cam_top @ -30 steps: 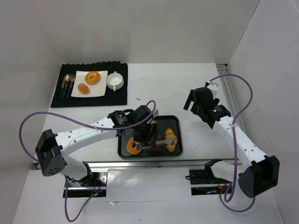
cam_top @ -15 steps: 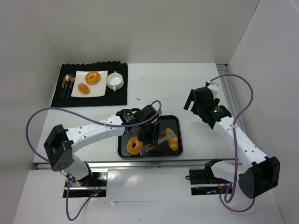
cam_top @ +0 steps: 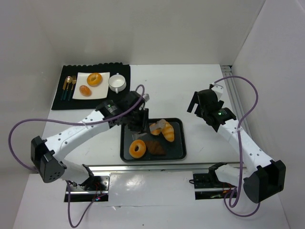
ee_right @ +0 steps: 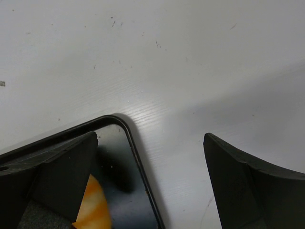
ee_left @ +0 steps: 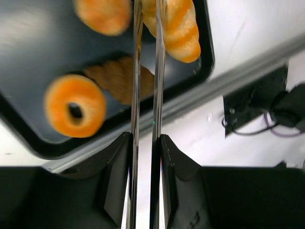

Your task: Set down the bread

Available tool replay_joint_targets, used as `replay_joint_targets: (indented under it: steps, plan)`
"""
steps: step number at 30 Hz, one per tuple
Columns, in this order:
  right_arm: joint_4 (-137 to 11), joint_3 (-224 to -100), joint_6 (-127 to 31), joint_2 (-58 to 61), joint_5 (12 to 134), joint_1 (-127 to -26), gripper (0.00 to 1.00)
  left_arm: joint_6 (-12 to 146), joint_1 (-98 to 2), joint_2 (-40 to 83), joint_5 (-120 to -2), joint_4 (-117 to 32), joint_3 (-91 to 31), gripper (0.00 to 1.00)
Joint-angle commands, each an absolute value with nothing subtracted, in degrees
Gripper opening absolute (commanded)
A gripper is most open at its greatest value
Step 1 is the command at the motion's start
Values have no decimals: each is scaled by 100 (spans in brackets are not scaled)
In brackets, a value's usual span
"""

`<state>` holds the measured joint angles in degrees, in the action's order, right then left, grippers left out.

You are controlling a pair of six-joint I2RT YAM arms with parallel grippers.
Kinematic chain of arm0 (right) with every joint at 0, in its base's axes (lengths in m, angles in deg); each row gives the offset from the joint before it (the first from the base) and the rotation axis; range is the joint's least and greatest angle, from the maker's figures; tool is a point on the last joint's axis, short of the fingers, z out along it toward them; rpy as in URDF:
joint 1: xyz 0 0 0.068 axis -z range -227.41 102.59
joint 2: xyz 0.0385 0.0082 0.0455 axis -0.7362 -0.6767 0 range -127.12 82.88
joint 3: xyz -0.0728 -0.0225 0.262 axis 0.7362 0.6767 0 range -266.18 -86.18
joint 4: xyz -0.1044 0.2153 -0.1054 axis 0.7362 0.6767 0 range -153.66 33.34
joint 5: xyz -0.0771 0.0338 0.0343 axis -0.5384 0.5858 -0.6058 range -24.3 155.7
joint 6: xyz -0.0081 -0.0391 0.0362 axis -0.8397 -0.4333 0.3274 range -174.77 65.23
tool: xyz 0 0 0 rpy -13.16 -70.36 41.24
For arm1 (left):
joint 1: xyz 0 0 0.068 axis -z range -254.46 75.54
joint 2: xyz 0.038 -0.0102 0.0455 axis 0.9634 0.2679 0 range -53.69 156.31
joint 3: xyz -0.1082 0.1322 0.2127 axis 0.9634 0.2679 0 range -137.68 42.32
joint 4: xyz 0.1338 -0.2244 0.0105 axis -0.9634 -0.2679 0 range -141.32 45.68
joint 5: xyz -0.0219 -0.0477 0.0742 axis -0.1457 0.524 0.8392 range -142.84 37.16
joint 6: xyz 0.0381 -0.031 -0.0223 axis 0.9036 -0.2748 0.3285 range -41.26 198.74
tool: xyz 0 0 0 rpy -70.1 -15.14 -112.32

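The ends of the tongs are pinching the striped bread roll (cam_top: 168, 132), so the robot's left gripper carries on to the white plate's free corner (cam_top: 101, 89) near the cup and lets go there.
My left gripper (cam_top: 138, 118) is shut on metal tongs (ee_left: 145, 71), whose two blades run between its fingers (ee_left: 116, 171). The tong tips pinch a striped orange bread roll (cam_top: 167, 131) over the black tray (cam_top: 180, 125); the roll also shows in the left wrist view (ee_left: 178, 26). A second orange bun (ee_left: 102, 14) lies blurred just left of the blades. A doughnut (cam_top: 138, 149) and a brown croissant (cam_top: 155, 147) lie in the tray. My right gripper (cam_top: 201, 102) is open and empty, right of the tray's far right corner (ee_right: 128, 129).
A black mat (cam_top: 124, 98) at the back left holds a white plate (cam_top: 105, 76) with a doughnut (cam_top: 94, 78) and a roll (cam_top: 85, 90), a white cup (cam_top: 116, 82) and cutlery (cam_top: 69, 86). A metal rail (cam_top: 157, 167) runs along the table's near edge.
My left arm has swung back and left from the tray's near side, carrying the tongs and the roll toward the tray's far part. The brown croissant is now uncovered. The right arm has not moved.
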<state>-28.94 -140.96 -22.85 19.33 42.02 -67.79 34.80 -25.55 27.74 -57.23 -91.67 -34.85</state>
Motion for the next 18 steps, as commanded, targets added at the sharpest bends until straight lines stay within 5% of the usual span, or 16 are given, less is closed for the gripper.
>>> replay_joint_targets:
  steps: [1, 18]
  plan:
    - [-2956, -14128, -2251, 2083, 4189, -6824, 99, 3769, -3059, 2375, -5740, -9283, -3670, 0]
    - [-3070, -14076, -2304, 2021, 4294, -6824, 99, 4763, -7128, 1759, -4801, -9495, -4039, 0]
